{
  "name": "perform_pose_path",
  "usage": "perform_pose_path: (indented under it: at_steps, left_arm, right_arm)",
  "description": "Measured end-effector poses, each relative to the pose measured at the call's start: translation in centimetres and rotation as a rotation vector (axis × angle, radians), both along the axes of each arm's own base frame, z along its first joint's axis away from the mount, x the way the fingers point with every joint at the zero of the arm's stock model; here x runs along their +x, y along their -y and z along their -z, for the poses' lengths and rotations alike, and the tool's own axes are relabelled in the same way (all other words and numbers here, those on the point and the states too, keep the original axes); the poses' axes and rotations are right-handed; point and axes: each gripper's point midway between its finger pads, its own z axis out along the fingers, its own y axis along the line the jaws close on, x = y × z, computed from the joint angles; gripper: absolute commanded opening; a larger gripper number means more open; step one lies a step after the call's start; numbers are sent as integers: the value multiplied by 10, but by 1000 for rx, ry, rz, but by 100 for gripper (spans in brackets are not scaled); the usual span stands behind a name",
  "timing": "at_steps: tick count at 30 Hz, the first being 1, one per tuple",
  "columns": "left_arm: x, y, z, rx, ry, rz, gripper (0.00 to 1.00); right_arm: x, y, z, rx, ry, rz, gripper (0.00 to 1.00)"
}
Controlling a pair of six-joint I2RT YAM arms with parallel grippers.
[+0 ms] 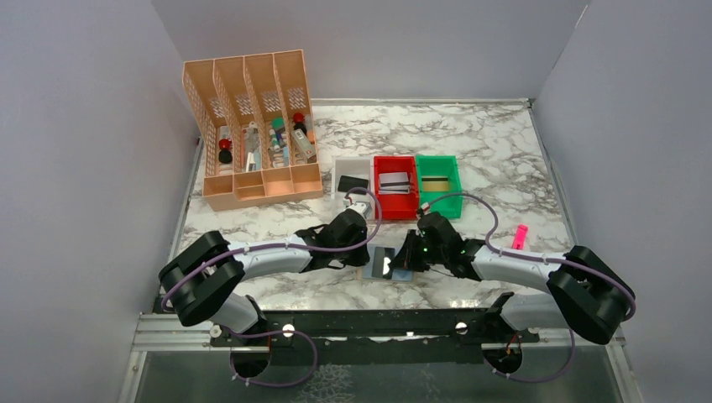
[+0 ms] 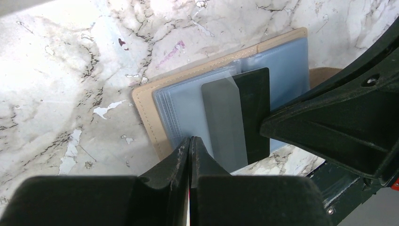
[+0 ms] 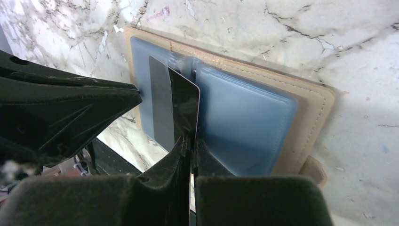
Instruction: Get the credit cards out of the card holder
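Note:
My left gripper should press the holder's panel to keep it still while my right gripper pulls the black card out, because the card is partly inside its clear sleeve.
The card holder lies open on the marble between my two grippers, with blue-grey panels and a tan border. A black credit card sticks partly out of its clear sleeve near the middle fold. My right gripper is shut on that card's near edge. My left gripper is shut with nothing between its fingers, and its tips rest on the holder's left panel. Each gripper shows in the other's wrist view: the right gripper and the left gripper.
Behind the holder stand a white bin with a black card, a red bin with a silver-grey card, and a green bin with a striped card. An orange slotted organizer is at the back left. A pink marker lies to the right.

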Motion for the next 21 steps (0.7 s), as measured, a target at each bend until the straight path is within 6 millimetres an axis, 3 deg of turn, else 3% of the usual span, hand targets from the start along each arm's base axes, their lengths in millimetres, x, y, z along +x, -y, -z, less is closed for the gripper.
perform_pose_path:
  at_steps: [4,8,11,14,18,21]
  left_arm:
    - [0,0,0,0,0,1,5]
    - [0,0,0,0,1,0,5]
    - [1,0,-1,0,3,-1,6]
    - [0,0,-1,3,4,3,7]
    - [0,-1,-2,16,7,11,13]
    - [-2,-8,1,54,-2,13,18]
  right_arm:
    - [1,2,2,-11,-1,10,14]
    - [2,3,2,-13,-2,24,28]
    - [3,1,1,-2,-8,35,30]
    - [5,-1,2,14,-17,51,28]
    - [5,-3,6,33,-37,73,14]
    - [4,-4,7,40,-48,86,9]
